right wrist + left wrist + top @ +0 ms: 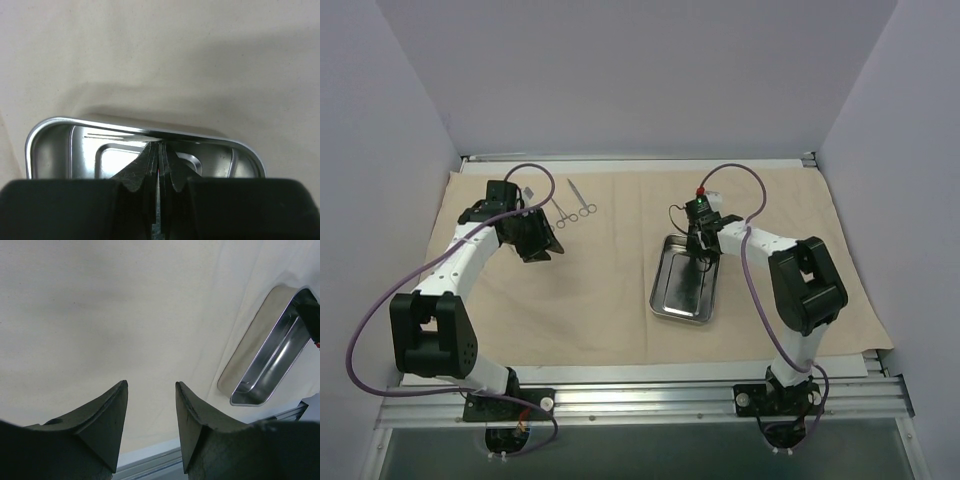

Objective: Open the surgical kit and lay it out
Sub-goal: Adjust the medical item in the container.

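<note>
The tweezers (110, 137) lie close along the tray's far side while my right gripper is shut empty, so I should retreat, open and work them away from the wall.
The beige cloth wrap (605, 310) lies spread flat over the table. The steel tray (672, 300) sits on it right of centre; it also shows in the left wrist view (260, 365) and the right wrist view (50, 145). Two ring-handled instruments (574, 206) lie on the cloth at the far left. My left gripper (542, 248) is open and empty over bare cloth (125, 305), just near of the instruments. My right gripper (704, 252) is shut, with its tips (160, 145) at the tray's far rim; nothing shows between the jaws.
A small grey item (530, 190) lies on the cloth by the left arm's wrist. Grey walls enclose the table on three sides. A metal rail (650, 400) runs along the near edge, also seen in the left wrist view (150, 465).
</note>
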You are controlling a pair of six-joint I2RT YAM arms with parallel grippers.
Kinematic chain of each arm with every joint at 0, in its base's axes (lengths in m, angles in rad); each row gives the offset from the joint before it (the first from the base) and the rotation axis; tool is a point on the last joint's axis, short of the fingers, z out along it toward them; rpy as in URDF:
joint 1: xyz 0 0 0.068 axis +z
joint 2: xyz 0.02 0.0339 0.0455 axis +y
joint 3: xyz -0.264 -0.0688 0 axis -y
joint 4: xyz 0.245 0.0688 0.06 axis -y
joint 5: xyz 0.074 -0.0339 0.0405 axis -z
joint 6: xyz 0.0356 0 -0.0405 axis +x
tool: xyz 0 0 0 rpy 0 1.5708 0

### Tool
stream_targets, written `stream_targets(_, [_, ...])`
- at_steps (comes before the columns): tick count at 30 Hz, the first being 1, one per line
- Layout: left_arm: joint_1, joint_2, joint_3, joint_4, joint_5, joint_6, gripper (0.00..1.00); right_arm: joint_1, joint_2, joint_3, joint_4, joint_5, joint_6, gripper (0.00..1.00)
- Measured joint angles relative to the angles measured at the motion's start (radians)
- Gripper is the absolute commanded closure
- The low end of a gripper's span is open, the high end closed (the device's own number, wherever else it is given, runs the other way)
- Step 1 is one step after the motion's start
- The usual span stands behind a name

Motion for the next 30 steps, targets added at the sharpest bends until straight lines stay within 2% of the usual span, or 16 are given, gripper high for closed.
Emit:
stream_targets(12, [0.0,0.011,0.017,-0.002,0.0,0.0,0.48,-0.051,0.033,0.006,0.038,-0.001,-0.024,1.0])
stream_targets(24, [0.0,0.024,0.037,-0.002,0.0,-0.001,0.48,-0.048,0.04,0.003,0.065,-0.028,-0.037,1.0])
stream_targets(30, [0.0,0.027,0.049,0.002,0.002,-0.006,0.48,0.019,-0.137,-0.072,-0.066,-0.087,-0.016,1.0])
